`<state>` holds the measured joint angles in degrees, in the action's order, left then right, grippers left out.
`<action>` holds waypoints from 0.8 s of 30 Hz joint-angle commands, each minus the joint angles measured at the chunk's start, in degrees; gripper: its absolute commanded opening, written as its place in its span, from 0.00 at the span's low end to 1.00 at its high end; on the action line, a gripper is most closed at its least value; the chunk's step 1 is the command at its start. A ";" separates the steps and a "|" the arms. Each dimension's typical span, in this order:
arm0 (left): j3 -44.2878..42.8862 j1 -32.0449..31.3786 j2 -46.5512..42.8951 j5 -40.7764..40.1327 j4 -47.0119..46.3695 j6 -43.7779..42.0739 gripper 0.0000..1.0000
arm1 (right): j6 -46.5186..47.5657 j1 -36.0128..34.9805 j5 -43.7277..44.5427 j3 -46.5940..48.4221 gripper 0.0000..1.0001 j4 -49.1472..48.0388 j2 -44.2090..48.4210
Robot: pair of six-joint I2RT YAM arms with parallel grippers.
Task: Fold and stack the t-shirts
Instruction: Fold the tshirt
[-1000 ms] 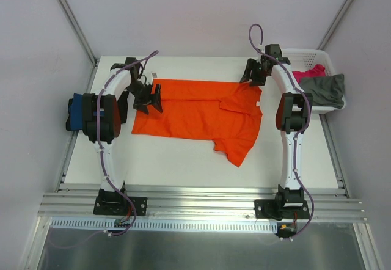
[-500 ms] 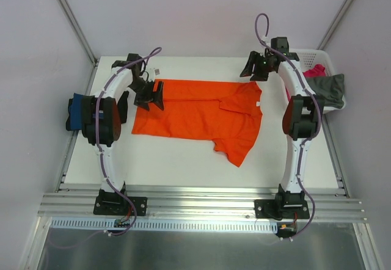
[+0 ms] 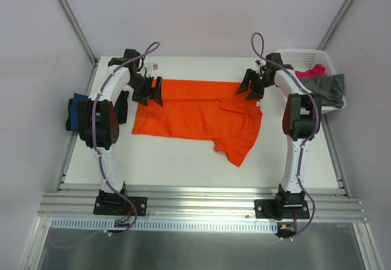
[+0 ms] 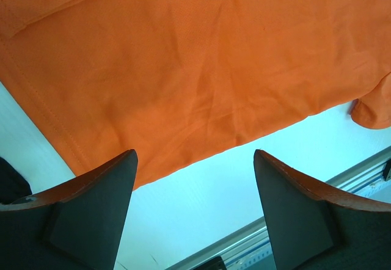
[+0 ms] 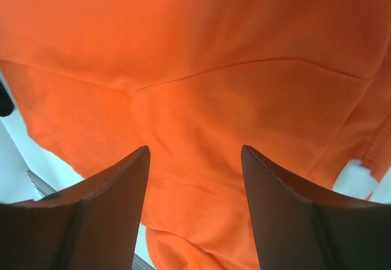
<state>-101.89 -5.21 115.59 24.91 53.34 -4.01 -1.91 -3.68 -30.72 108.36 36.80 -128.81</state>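
Observation:
I can see the sleeve trailing (image 3: pixel 234 145) past the orange t-shirt's near edge, so my right gripper should leave the t-shirt's far corner, grab the sleeve's tip (image 3: pixel 237 162) and fold it in first.
A bright orange t-shirt (image 3: pixel 195 112) lies spread flat across the white table (image 3: pixel 183 160), one sleeve trailing toward the near side. My left gripper (image 3: pixel 150 91) hovers open over its far left corner. In the left wrist view the gripper (image 4: pixel 194 154) frames the shirt's hem (image 4: pixel 183 68) and bare table. My right gripper (image 3: pixel 251 85) is open above the far right corner, and its wrist view (image 5: pixel 195 149) shows mostly orange cloth (image 5: pixel 214 68) beneath. Neither gripper holds anything. A pink t-shirt (image 3: pixel 311 71) and a grey-olive t-shirt (image 3: pixel 327 90) sit in the basket. A blue t-shirt (image 3: pixel 75 112) lies at the left edge, partly behind my left arm.
The white lattice basket (image 3: pixel 305 52) stands at the table's back right corner, close to my right arm. Metal rails (image 3: pixel 195 197) run along the near edge. A small white tag (image 3: pixel 156 73) lies at the shirt's right edge, by the right gripper.
My right gripper swung from beside the basket forward and down over the orange shirt's far right corner. My left gripper shifted slightly toward the back, over the far left corner.

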 commanded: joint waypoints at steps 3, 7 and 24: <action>0.81 -0.06 -2.65 0.41 1.59 -0.21 0.77 | 0.86 -0.80 0.92 4.14 0.65 1.52 -3.28; 0.37 0.03 -2.65 0.76 1.68 0.06 0.77 | 0.68 -0.36 3.38 4.93 0.66 1.61 -4.95; 4.15 -0.06 -5.55 -1.96 1.77 -0.38 0.78 | -0.11 0.96 7.25 19.96 0.72 -0.23 -15.59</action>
<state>-98.13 -5.21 114.45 24.16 53.63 -3.97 -1.34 -3.14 -25.47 126.10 37.50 -142.87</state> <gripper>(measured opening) 0.777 0.715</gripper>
